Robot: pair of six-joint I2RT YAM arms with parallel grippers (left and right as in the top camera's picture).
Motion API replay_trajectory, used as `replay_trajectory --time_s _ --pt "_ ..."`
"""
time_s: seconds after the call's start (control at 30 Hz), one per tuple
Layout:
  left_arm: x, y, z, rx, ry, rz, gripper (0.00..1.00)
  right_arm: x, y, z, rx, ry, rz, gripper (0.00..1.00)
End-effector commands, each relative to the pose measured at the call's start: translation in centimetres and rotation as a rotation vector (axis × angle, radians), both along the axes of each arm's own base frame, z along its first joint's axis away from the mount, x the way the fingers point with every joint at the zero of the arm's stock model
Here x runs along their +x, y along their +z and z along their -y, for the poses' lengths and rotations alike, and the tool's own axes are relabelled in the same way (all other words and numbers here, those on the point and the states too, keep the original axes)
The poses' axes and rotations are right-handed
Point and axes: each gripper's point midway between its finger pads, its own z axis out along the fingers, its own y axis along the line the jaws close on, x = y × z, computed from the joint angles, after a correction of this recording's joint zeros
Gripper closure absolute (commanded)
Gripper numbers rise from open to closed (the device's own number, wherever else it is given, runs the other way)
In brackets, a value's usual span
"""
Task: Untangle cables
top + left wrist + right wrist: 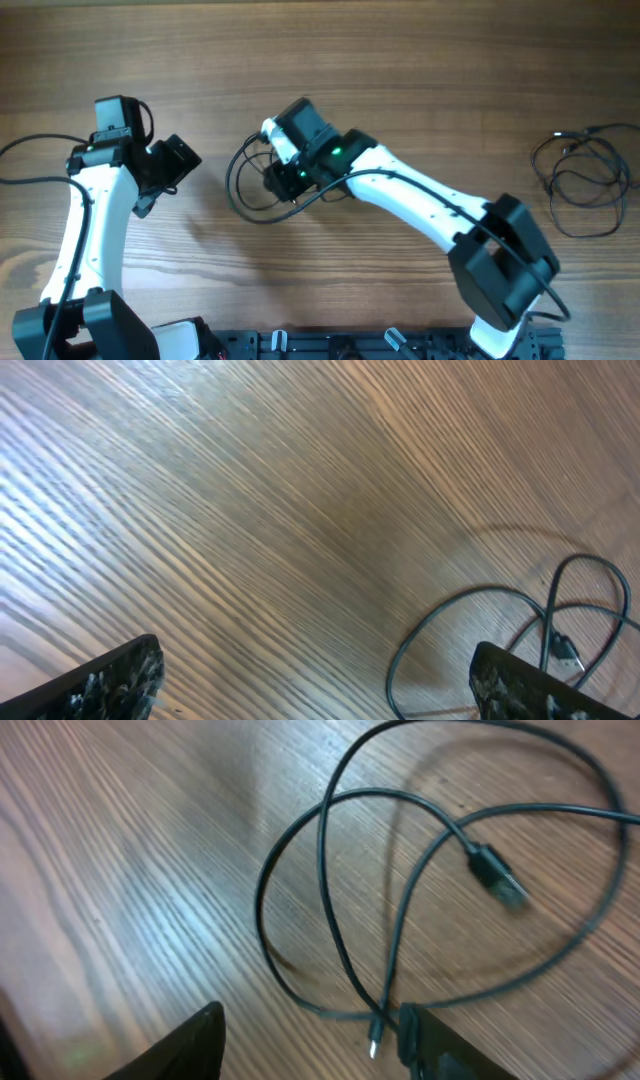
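Observation:
Next, I pinch the thin black cable's loops [380, 1010] together with my right gripper and carry them to the second bundle [588, 182], because that bundle is far from my left gripper's reach.
A thin black cable [234, 186] lies in loose loops on the wooden table, left of centre. My right gripper [281, 181] hovers over it, open and empty. In the right wrist view the cable [330, 890] crosses itself; its larger plug [497, 878] lies at the upper right and its small silvery tip [372, 1046] lies just beside the right finger of the gripper [310, 1032]. My left gripper [163, 176] is open and empty, left of the loops. In the left wrist view the gripper [315, 665] sees the cable [470, 600] by its right finger.
A second bundle of thin black cables [585, 182] lies in loops near the table's right edge, apart from both grippers. Thicker black wires run along both arms. The robot's base rail [330, 345] sits at the front edge.

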Motion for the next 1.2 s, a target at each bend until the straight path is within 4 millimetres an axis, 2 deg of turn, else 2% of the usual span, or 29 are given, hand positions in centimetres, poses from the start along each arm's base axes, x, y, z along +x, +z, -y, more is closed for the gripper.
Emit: replay_trajectory --time_s 0.0,0.13,0.27,0.3,0.37,0.5,0.57,0.67,0.7,0.77,0.87,1.0,1.07,1.17 --pt "-0.4 -0.1 -1.6 0.016 0.057 -0.009 0.00 -0.3 -3.4 -0.6 -0.070 0.023 0.020 0.41" --pt "-0.6 -0.2 -2.1 0.015 0.076 -0.014 0.00 -0.4 -5.4 -1.4 -0.093 0.031 0.030 0.42" --pt "-0.8 -0.2 -2.1 0.013 0.077 -0.021 0.00 0.0 -6.9 -1.2 -0.119 -0.004 0.028 0.56" --pt "-0.8 -0.2 -2.1 0.013 0.077 -0.022 0.00 0.2 -7.3 -0.9 -0.133 -0.024 0.028 0.66" --pt "-0.8 -0.2 -2.1 0.012 0.077 -0.024 0.00 0.6 -7.4 -0.6 -0.151 -0.061 0.038 0.96" --pt "-1.0 -0.3 -2.1 0.011 0.077 -0.029 0.00 1.4 -6.5 0.0 -0.152 -0.096 0.055 0.96" --pt "-1.0 -0.3 -2.0 0.010 0.077 -0.032 0.00 2.7 -4.4 1.0 -0.136 -0.135 0.074 0.96" --pt "-1.1 -0.3 -2.0 0.010 0.077 -0.033 0.00 4.2 -1.7 3.2 -0.118 -0.196 0.083 0.96" --pt "-1.1 -0.3 -2.0 0.010 0.077 -0.033 0.00 4.7 -0.7 4.5 -0.116 -0.243 0.069 0.96" --pt "-1.0 -0.3 -2.0 0.010 0.077 -0.033 0.00 5.0 0.1 6.8 -0.126 -0.337 0.016 0.96" --pt "-1.0 -0.3 -2.0 0.010 0.077 -0.032 0.00 4.4 -0.7 10.0 -0.166 -0.514 -0.122 0.96" --pt "-1.0 -0.3 -2.0 0.010 0.077 -0.032 0.00 2.5 -2.8 12.8 -0.270 -0.639 -0.254 0.96" --pt "-1.1 -0.3 -2.0 0.009 0.077 -0.036 0.00 2.2 -3.4 13.2 -0.285 -0.669 -0.278 0.96" --pt "-1.2 -0.3 -2.0 0.009 0.077 -0.039 0.00 1.6 -3.9 12.3 -0.257 -0.645 -0.326 0.94"
